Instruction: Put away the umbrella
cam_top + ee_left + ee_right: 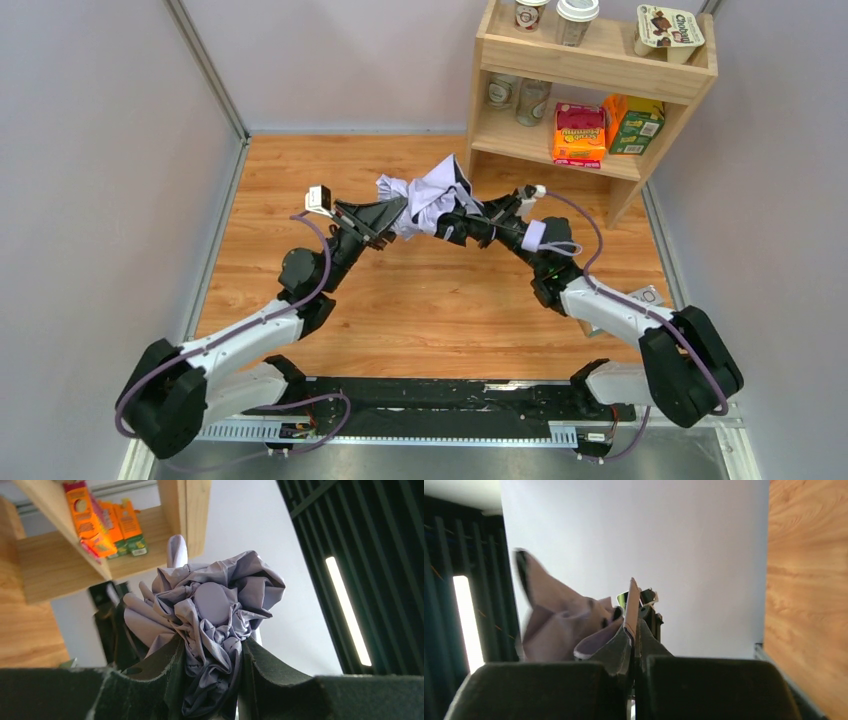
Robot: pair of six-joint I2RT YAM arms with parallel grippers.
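Note:
The umbrella's handle [535, 236] lies along my right gripper's wrist, so my left gripper should turn and bring the umbrella down toward the wooden table [440, 320] before my right gripper wraps the strap.
The pale lavender umbrella [432, 196] hangs crumpled in the air between my two grippers, above the wooden table. My left gripper [396, 215] is shut on a bunched wad of its fabric, which fills the left wrist view [215, 610] between my dark fingers [280, 675]. My right gripper [470, 226] is shut on a thin flat edge of the umbrella, the strap tab or fabric hem [630, 611], with loose fabric [559, 625] trailing to the left. The shaft and handle are mostly hidden.
A wooden shelf unit [600, 66] stands at the back right, holding cups, glass jars, a red box [580, 133] and a green and orange box [632, 123]. Grey walls close in the left and right sides. A small flat item [648, 296] lies by the right arm.

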